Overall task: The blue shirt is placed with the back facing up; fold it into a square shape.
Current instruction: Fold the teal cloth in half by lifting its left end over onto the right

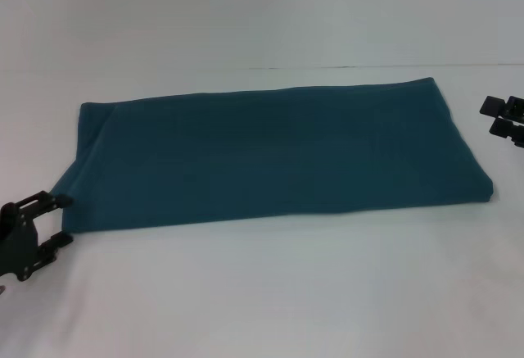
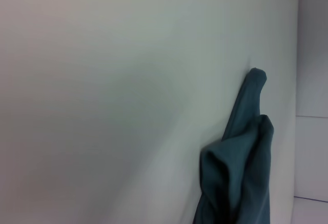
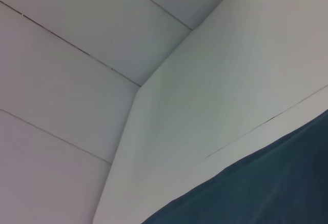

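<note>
I have my left gripper's open fingers around the blue shirt's near corner (image 1: 69, 224) and should carry on moving them over the folded end (image 1: 87, 202) until they close on its layers.
The blue shirt (image 1: 270, 157) lies flat on the white table (image 1: 246, 292), folded into one long plain band running left to right. At its near left corner, my left gripper (image 1: 64, 220) is open, with one fingertip (image 1: 59, 201) right at the cloth's edge. Past the shirt's right end, my right gripper (image 1: 490, 118) is open and hangs a little apart from the cloth. The left wrist view shows a bunched end of the blue shirt (image 2: 241, 157). A flat edge of the blue shirt (image 3: 266, 193) appears in the right wrist view.
A thin seam in the tabletop (image 1: 368, 67) runs just behind the shirt. In the right wrist view a corner (image 3: 139, 86) of pale wall panels stands behind the table. Nothing else is on the table.
</note>
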Robot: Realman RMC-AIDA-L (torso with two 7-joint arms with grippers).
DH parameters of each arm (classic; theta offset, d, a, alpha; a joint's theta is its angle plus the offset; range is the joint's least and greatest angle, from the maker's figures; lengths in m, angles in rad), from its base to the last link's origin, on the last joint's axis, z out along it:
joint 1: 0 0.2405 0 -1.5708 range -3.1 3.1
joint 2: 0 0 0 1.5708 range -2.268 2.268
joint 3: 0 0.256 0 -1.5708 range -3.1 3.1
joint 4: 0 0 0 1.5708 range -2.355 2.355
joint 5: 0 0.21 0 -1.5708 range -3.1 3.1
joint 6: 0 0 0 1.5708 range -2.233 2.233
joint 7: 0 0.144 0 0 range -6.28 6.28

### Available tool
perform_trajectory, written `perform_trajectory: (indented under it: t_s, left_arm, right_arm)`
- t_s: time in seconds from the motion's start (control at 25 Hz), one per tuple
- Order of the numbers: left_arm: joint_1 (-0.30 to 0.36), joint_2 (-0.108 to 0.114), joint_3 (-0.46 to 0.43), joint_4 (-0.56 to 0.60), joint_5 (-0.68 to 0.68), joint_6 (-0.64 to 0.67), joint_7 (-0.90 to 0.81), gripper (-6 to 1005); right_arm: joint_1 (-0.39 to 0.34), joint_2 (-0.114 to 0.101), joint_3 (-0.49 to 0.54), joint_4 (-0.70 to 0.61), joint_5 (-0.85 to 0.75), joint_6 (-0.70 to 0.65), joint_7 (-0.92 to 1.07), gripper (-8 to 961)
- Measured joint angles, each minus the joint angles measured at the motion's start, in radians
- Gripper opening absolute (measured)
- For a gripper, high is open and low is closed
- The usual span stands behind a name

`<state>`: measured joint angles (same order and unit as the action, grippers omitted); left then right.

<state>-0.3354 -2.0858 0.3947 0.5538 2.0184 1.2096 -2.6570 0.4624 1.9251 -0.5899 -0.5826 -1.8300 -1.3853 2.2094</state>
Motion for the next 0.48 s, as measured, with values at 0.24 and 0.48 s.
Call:
perform_trajectory:
  t_s: [0.24,0.48]
  left_arm:
    - [-0.024,0.006,0.014,-0.024,0.002,-0.030,0.000,658]
    - [-0.055,0.006,0.029,-0.041,0.002,-0.065,0.001,659]
  right_arm:
    - [-0.004,0.000,0.002,0.001,0.000,0.001,-0.001,674]
    - [-0.008,0.000,0.007,0.001,0.000,-0.001,-0.001,674]
